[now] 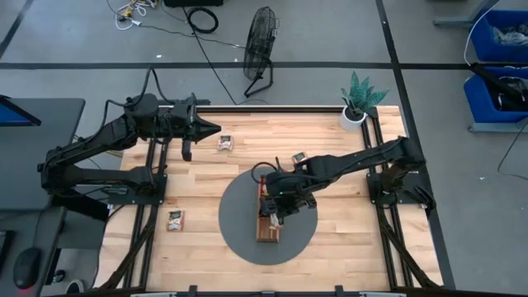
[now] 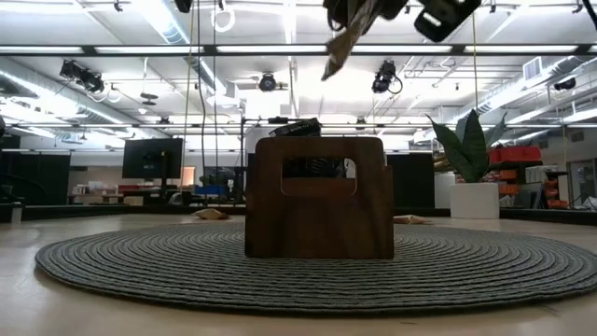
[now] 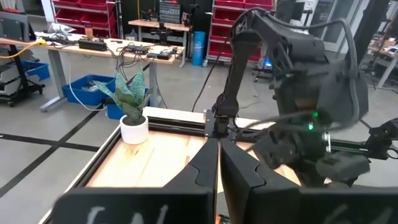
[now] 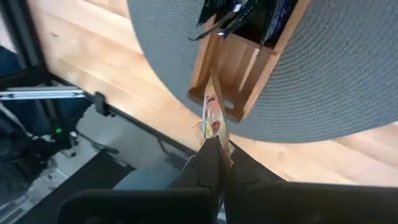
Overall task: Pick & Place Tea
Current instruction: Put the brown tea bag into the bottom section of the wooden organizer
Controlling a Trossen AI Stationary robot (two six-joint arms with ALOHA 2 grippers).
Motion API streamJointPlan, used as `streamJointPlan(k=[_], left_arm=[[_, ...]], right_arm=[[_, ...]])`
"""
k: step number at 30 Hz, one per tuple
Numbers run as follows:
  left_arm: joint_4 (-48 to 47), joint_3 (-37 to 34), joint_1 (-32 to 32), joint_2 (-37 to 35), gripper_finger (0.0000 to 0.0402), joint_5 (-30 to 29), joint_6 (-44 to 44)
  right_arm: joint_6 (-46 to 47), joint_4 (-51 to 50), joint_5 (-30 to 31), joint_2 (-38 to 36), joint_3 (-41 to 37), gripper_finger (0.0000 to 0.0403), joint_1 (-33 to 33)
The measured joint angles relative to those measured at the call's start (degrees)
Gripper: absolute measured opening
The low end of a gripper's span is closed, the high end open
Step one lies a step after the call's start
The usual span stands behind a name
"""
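Observation:
The near compartment (image 4: 241, 67) is empty, and the tea sachet (image 4: 214, 116) points toward it edge first. My right gripper should go down next until the sachet is inside, and then let go.
A long brown wooden tray (image 1: 268, 233) lies on a round grey mat (image 1: 239, 219), with dark tea sachets (image 4: 249, 15) standing in its far compartments. My right gripper (image 1: 275, 216) hovers over the tray's near end, shut on a pale tan and orange tea sachet (image 4: 212, 115). In the low view that sachet (image 2: 340, 49) hangs high above the tray (image 2: 319, 198). Loose sachets lie flat on the table at the far left (image 1: 225, 143), the near left (image 1: 175, 219) and beside the right arm (image 1: 299, 156). My left gripper (image 1: 216, 128) waits shut at the far left, holding nothing. My right gripper pinches one edge of the sachet (image 4: 216, 138) between its two fingertips, coming from above and slanting down. The sachet sticks out past the fingertips, seen edge-on, and hangs tilted, lifted clear of the tray and the mat.
A potted plant (image 1: 355, 107) stands at the table's far right corner. Black frame rails (image 1: 153, 206) run along the left and right sides of the wooden table. Bare wood lies around the mat to the left and near side.

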Motion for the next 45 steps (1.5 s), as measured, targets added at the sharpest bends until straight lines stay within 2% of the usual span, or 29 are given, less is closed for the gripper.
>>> streamJointPlan(k=[14,45], left_arm=[[0.0,0.0,0.0,0.04,0.0017,-0.73,-0.02],[-0.07,0.0,0.0,0.08,0.0016,-1.9,-0.37]], right_arm=[[-0.63,3.03,-4.01,8.15,0.0,0.0,0.28],[-2.17,1.83,-1.39,12.77,-0.61,0.0003,0.35]])
